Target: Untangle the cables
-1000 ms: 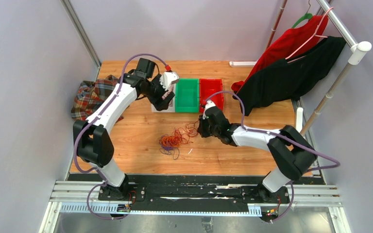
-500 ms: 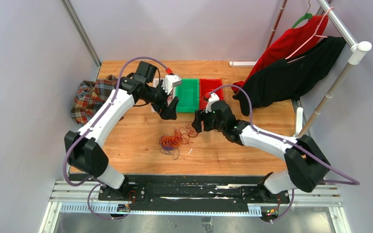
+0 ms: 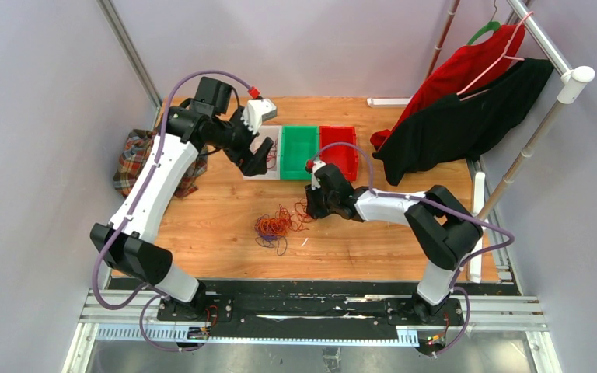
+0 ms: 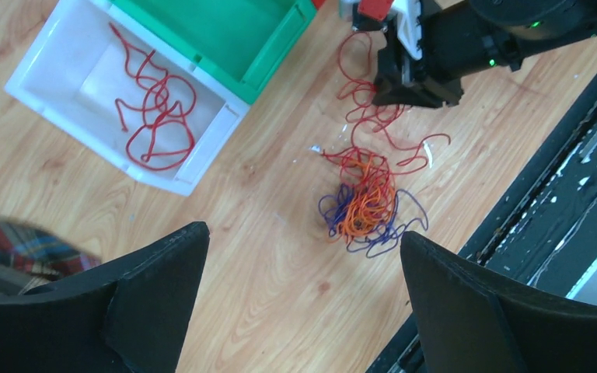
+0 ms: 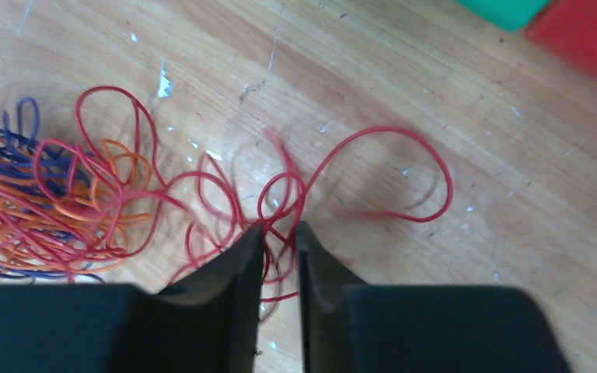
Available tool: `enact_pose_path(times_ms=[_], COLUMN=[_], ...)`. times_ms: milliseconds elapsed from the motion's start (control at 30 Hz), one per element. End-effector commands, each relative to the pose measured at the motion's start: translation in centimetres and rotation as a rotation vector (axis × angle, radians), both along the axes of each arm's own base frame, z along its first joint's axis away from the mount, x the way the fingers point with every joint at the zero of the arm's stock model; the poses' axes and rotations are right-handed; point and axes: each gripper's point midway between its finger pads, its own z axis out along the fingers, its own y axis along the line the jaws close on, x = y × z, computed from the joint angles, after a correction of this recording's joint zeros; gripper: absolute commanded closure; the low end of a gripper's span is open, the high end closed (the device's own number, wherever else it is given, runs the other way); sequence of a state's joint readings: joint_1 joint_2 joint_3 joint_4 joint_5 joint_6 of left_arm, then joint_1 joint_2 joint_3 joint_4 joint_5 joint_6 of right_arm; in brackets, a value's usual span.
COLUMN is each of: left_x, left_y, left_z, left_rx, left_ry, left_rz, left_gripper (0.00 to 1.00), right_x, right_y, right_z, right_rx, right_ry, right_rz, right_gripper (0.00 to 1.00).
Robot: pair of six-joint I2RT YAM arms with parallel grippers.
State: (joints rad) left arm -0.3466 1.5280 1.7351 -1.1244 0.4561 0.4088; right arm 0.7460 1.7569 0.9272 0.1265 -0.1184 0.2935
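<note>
The red cable will come loose and hang down when I lift it, leaving the orange cables behind, since red loops trail loosely outside the orange bundle.
A tangle of orange, dark purple and red cables lies on the wooden table; it also shows in the left wrist view. Red loops trail out of it to the right. My right gripper is low at the tangle's right edge. Its jaws are almost closed, with red strands pinched between them. One red cable lies loose in the white bin. My left gripper is open wide and empty, high above the table near the white bin.
A green bin and a red bin stand in a row beside the white one. A plaid cloth lies at the left edge. Red and black garments hang at the back right. A black rail runs along the front.
My left arm has risen and drawn back left over the white bin. My right gripper moved a little left and came down on the red strands at the tangle's right edge.
</note>
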Motion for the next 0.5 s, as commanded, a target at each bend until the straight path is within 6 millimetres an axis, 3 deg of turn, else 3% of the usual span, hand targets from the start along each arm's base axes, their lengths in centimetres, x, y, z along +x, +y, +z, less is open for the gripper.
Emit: enact_pose_path(times_ms=[0, 33, 233, 467], left_x=[-1.2, -1.5, -3.6, -5.2], left_y=[1.9, 1.9, 1.3, 0.4], left_z=[1.9, 1.9, 1.2, 1.9], left_rx=[0.042, 0.039, -0.003, -0.076], left_ry=[-0.061, -0.055, -0.008, 0.016], left_rz=[-0.009, -0.016, -0.069, -0.102], left_gripper=[0.01, 0.00, 0.17, 0.14], right_x=[-0.1, 0.0, -0.3, -0.8], right_y=[0.7, 0.5, -0.5, -1.4], right_z=[2.0, 2.6, 8.3, 16.5], right_rx=[0.032, 0.034, 0.080, 0.175], right_ry=[0.003, -0.007, -0.105, -0.251], right_rz=[0.018, 0.015, 0.025, 0.035], right_gripper=[0.97, 0.99, 0.99, 0.99])
